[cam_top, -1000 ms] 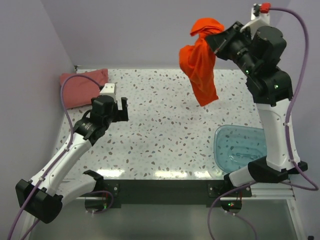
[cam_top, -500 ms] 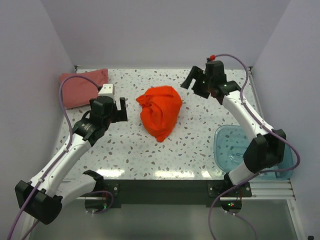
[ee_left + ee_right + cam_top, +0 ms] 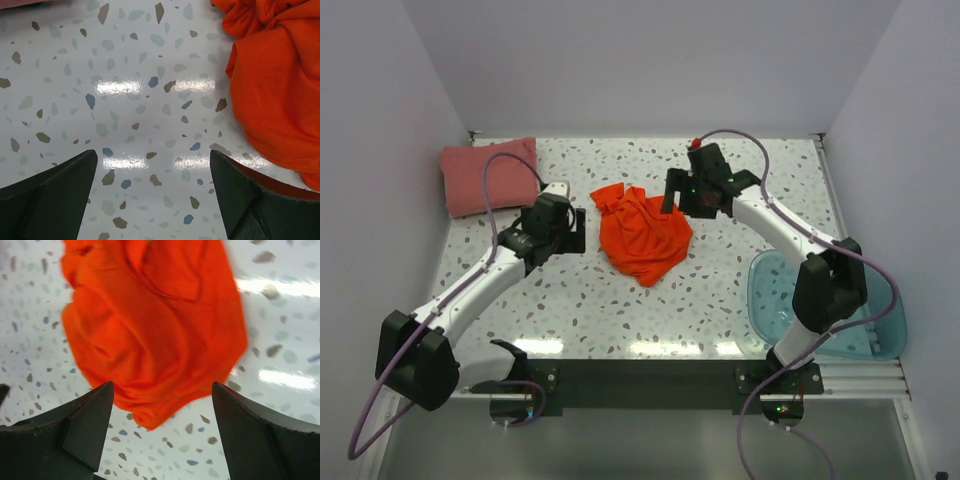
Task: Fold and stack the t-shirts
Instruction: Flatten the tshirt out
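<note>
The orange-red t-shirt (image 3: 640, 232) is bunched up in a pile, so the robot's right gripper should grab its middle while the left gripper pulls its far end (image 3: 608, 197) out before folding.
The bright orange-red t-shirt (image 3: 642, 235) lies crumpled in a heap at the middle of the table. It fills the right side of the left wrist view (image 3: 275, 90) and the upper part of the right wrist view (image 3: 155, 330). A duller pink-red t-shirt (image 3: 487, 175) rests folded at the back left corner. My left gripper (image 3: 576, 228) (image 3: 153, 160) hovers open just left of the orange heap, over bare table. At the heap's back right edge my right gripper (image 3: 675, 195) (image 3: 162, 390) is low and open, holding nothing.
A translucent blue plastic tub (image 3: 780, 300) stands at the front right, next to the right arm's base. Pale walls close the table on the left, back and right. The tabletop (image 3: 620, 300) is white with speckles.
The right gripper held the orange t-shirt high in the air, then opened; the shirt dropped to the table's middle. The right arm came down beside it, and the left gripper moved down a little.
</note>
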`<state>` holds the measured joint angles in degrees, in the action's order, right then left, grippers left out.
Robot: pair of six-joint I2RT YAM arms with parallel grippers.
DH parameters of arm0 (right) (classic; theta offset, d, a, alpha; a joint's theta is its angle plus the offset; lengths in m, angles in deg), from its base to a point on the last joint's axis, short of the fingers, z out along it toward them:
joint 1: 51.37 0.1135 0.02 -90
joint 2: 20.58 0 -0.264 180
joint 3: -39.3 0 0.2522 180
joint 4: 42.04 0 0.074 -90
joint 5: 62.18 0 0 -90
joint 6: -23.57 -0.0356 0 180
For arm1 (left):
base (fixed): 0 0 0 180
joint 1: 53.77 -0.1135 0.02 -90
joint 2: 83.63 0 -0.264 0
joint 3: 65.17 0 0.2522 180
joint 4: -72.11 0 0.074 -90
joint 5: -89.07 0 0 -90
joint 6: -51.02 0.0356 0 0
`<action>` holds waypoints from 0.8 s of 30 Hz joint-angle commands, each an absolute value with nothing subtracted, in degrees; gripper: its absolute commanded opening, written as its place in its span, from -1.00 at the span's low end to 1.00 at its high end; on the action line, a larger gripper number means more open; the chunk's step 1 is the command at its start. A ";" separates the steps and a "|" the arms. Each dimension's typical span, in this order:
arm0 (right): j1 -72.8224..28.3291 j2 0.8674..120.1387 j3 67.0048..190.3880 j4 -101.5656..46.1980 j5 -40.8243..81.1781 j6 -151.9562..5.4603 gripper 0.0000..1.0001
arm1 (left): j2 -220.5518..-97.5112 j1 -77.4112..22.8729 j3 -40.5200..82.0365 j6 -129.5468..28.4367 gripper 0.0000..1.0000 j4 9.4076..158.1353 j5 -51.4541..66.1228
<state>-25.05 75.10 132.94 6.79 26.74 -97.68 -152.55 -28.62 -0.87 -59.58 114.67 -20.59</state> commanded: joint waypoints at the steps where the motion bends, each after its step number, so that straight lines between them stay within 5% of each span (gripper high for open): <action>1: -19.14 79.69 140.75 2.49 24.66 -94.12 0.64 | -153.76 -28.63 2.99 -61.12 1.00 111.54 -18.07; 13: -11.91 103.15 159.31 0.99 26.06 -91.13 0.55 | -147.70 -28.63 -1.49 -63.50 1.00 115.67 -17.98; 16: -11.12 104.67 159.24 2.30 27.55 -90.43 0.16 | -146.47 -28.63 -2.45 -63.94 1.00 116.64 -18.42; 18: -10.77 103.88 157.49 2.65 27.64 -90.25 -0.47 | -146.20 -28.63 -2.63 -64.11 1.00 116.81 -18.68; 19: -10.77 101.96 155.30 3.09 29.47 -90.34 -0.99 | -146.20 -28.63 -2.46 -64.20 1.00 116.81 -18.85; 24: -10.68 88.96 143.68 5.29 30.63 -89.37 -1.00 | -148.40 -28.72 -0.70 -64.81 1.00 115.85 -18.59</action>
